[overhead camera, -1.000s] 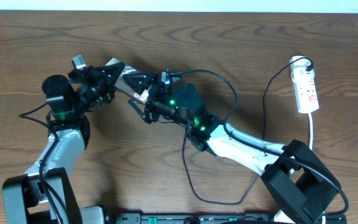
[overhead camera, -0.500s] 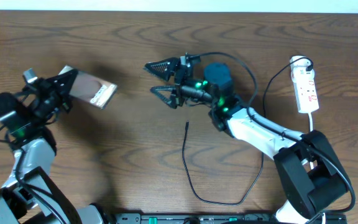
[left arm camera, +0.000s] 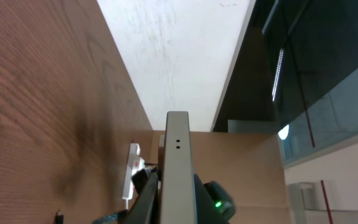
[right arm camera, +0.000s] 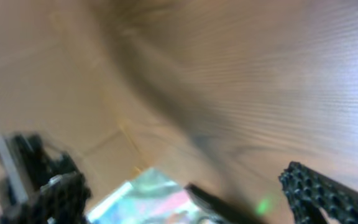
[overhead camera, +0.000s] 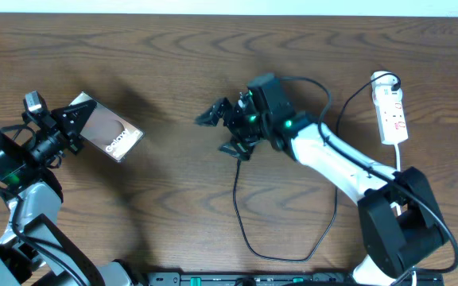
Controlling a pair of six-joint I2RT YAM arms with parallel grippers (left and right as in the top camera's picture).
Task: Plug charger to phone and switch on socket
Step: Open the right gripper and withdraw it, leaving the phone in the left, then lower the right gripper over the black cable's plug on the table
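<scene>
My right gripper is tilted toward the phone, with its finger over the charger's loose end (overhead camera: 238,161). I should pull back and point my right gripper down above that end (overhead camera: 238,165).
My left gripper (overhead camera: 68,125) is shut on the phone (overhead camera: 108,133) and holds it tilted above the table's left side, with the brownish screen and white lettering facing up. In the left wrist view the phone (left arm camera: 178,168) stands edge-on between the fingers. My right gripper (overhead camera: 223,133) is open and empty at the table's middle, its lower finger just over the charger's free end. The charger cable (overhead camera: 235,195) lies on the table, loops near the front edge and runs up to the socket (overhead camera: 393,111) at the far right. The right wrist view is blurred and shows the phone (right arm camera: 145,200).
The socket's white cord (overhead camera: 401,171) runs down the right side by the right arm's base. The socket also shows far off in the left wrist view (left arm camera: 129,180). A black rail lies along the front edge (overhead camera: 237,280).
The two grippers were together at the phone; now they are apart. The left arm carried the phone to the left. The right gripper stayed open and dropped towards the cable end lying on the table.
</scene>
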